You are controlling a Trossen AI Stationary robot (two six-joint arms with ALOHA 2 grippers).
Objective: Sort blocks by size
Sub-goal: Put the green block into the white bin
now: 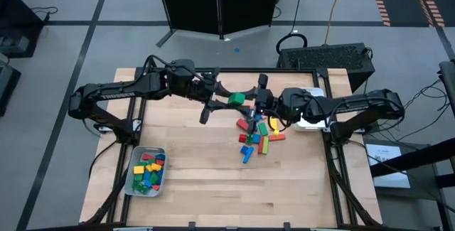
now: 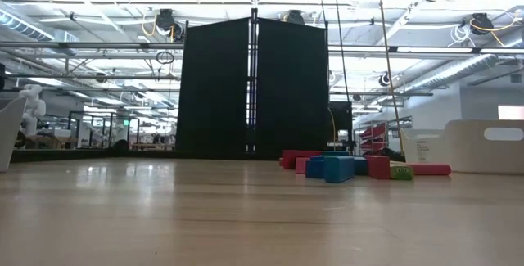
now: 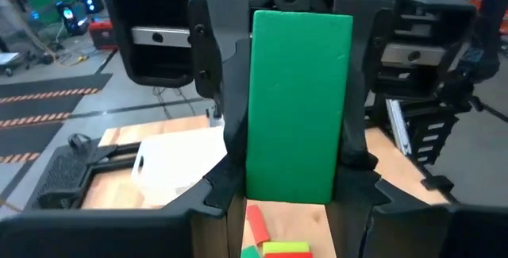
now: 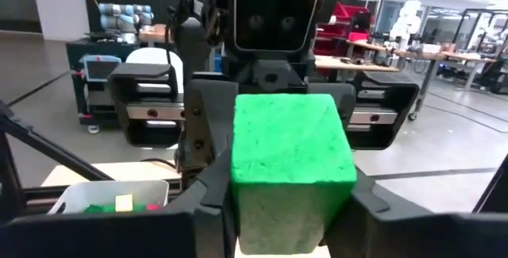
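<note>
The white tray (image 1: 306, 126) is on the right gripper's side while both grippers hold the green block (image 1: 237, 99), so next the left gripper lets go and leaves the block to the right gripper.
A green bar block (image 1: 237, 99) is held in the air between my two grippers, over the middle of the table's far half. My left gripper (image 1: 227, 97) comes from the left and is shut on one end. My right gripper (image 1: 248, 102) comes from the right and is shut on the other end. A pile of red, green, blue, yellow and pink blocks (image 1: 257, 136) lies on the table below and nearer; it also shows in the low view (image 2: 352, 166). More blocks lie in a pale tray (image 1: 130, 181) at the near left. My left gripper pinches the green block's two long sides (image 3: 262, 175) between its two fingers, at the end nearest it. The fingers (image 3: 226, 186) come level from the table's left and cross the block, which stands roughly upright between them. The block is lifted clear of the table. My right gripper pinches the green block's opposite end (image 4: 290, 210) between its two fingers, one on each side. The fingers (image 4: 210, 202) come level from the table's right and lie across the block's length. The block's square end face (image 4: 290, 143) points up.
A white tray (image 1: 313, 121) sits at the table's right edge under my right arm and shows in the low view (image 2: 479, 147). Bare wood (image 1: 213, 181) lies in the near middle between the block pile and the near-left tray.
</note>
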